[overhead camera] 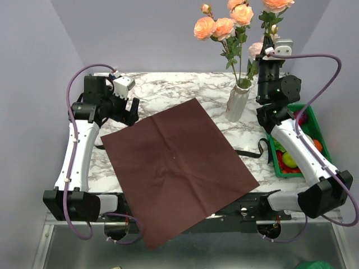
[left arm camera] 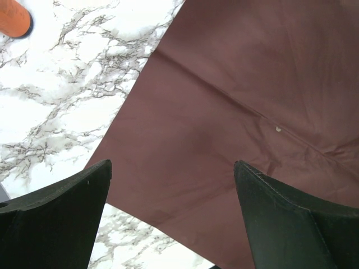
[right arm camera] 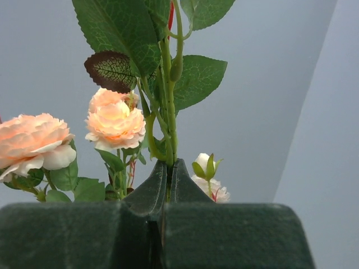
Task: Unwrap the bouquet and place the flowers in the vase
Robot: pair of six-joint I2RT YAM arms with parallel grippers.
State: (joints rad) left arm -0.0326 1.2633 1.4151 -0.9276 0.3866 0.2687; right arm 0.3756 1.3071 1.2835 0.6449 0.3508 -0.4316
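The rose (overhead camera: 276,4) is up high in my right gripper, off to one side of the vase. I should move it back toward the vase's opening (overhead camera: 244,84) and lower it before I open the gripper.
The bouquet is undone: its dark red paper (overhead camera: 176,168) lies spread flat on the marble table. The white ribbed vase (overhead camera: 238,103) stands behind the paper's right corner with several peach flowers (overhead camera: 224,28) upright in it. My right gripper (overhead camera: 269,45) is raised beside the vase, above its rim, shut on the green stem (right arm camera: 168,101) of one more rose (overhead camera: 277,4). In the right wrist view that gripper (right arm camera: 170,163) pinches the stem, with other roses (right arm camera: 115,120) behind. My left gripper (overhead camera: 126,109) hangs open over the paper's left edge (left arm camera: 235,101), its jaws (left arm camera: 173,163) wide and empty.
A black ribbon (overhead camera: 252,152) lies on the table right of the paper. A green basket (overhead camera: 311,120) of toy fruit sits at the right edge under the right arm. An orange bottle (left arm camera: 14,17) shows in the left wrist view's top left corner.
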